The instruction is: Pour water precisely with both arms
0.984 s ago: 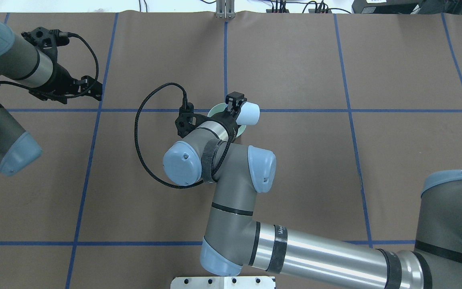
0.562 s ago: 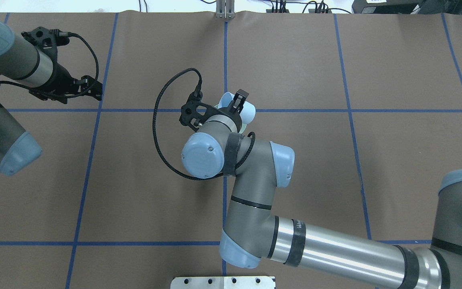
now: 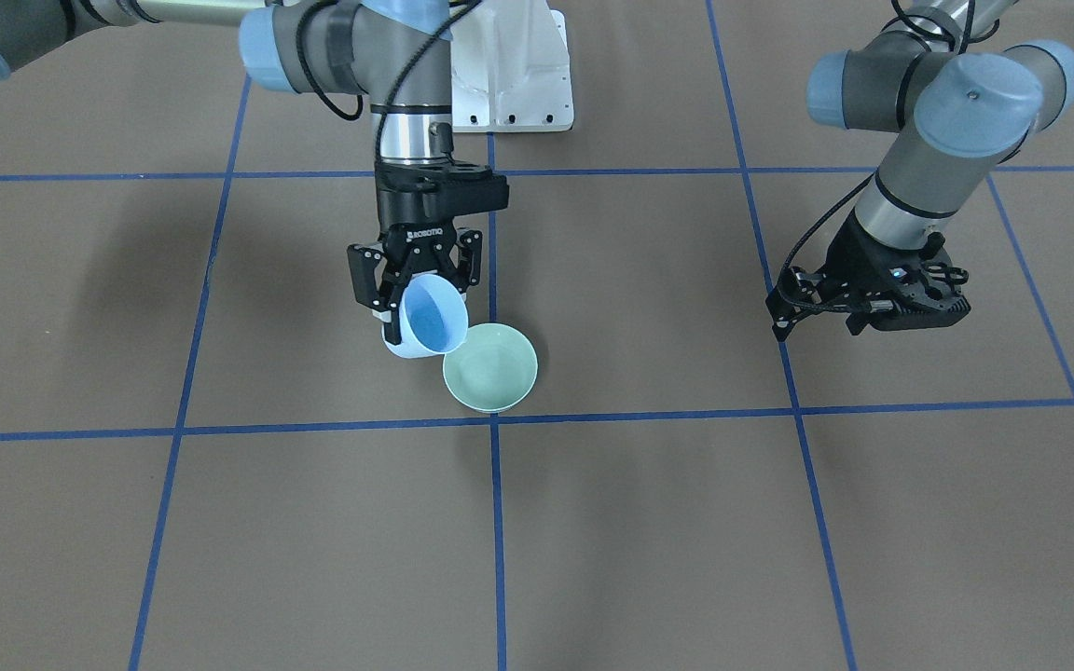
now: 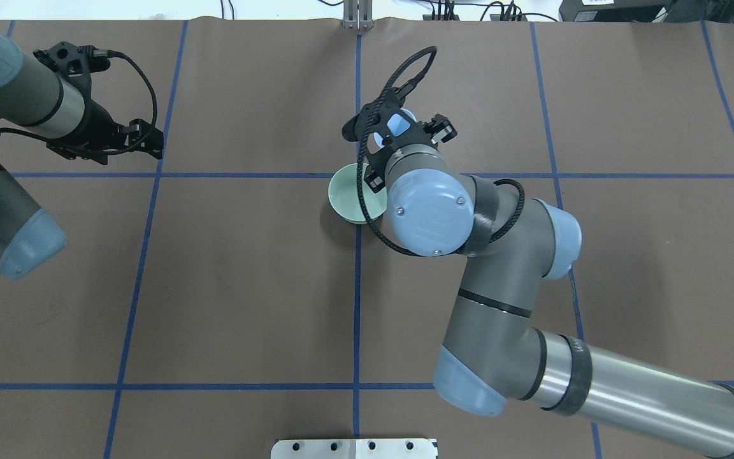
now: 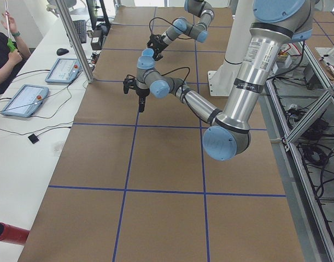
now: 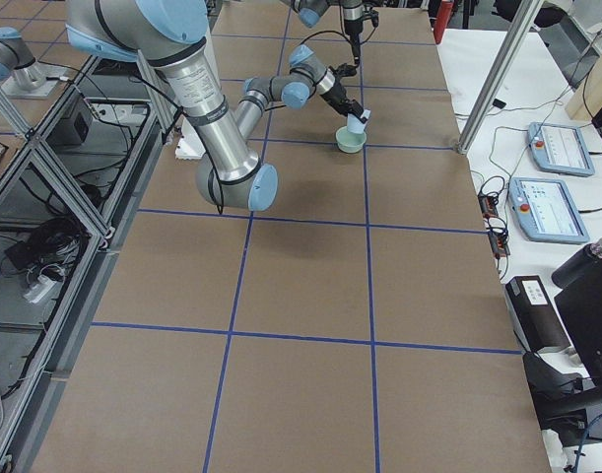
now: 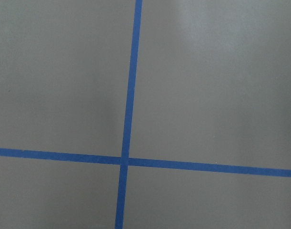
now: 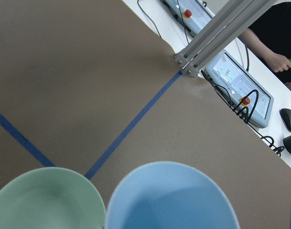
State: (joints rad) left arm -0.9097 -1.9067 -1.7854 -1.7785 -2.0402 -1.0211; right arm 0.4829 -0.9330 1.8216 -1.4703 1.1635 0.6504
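The light blue cup [image 3: 434,314] is still in my right gripper, held up beside the pale green bowl [image 3: 489,369], so I need to carry it away from the bowl and set it down on the table before I let go.
My right gripper [image 3: 418,296] is shut on a light blue cup [image 3: 425,322] and holds it tilted, its mouth turned toward the pale green bowl [image 3: 490,369] that stands on the table right beside it. In the overhead view the right gripper [image 4: 405,131] and the cup [image 4: 396,123] are just behind and to the right of the bowl [image 4: 346,191]. The right wrist view shows the cup rim [image 8: 171,200] next to the bowl [image 8: 45,200]. I cannot tell whether the bowl holds water. My left gripper [image 3: 873,312] is open and empty over bare table far to the left, as the overhead view [image 4: 109,143] also shows.
Blue tape lines [image 4: 357,287] divide the brown table cover into squares. The white pedestal [image 3: 518,75] stands at the robot's edge. An aluminium post [image 4: 357,16] stands at the far edge. Tablets [image 6: 557,148] and cables lie on the operators' white table.
The right arm has swung right and its wrist has turned. The cup has moved off the bowl to its far right side, which uncovers the bowl. The left arm has not moved.
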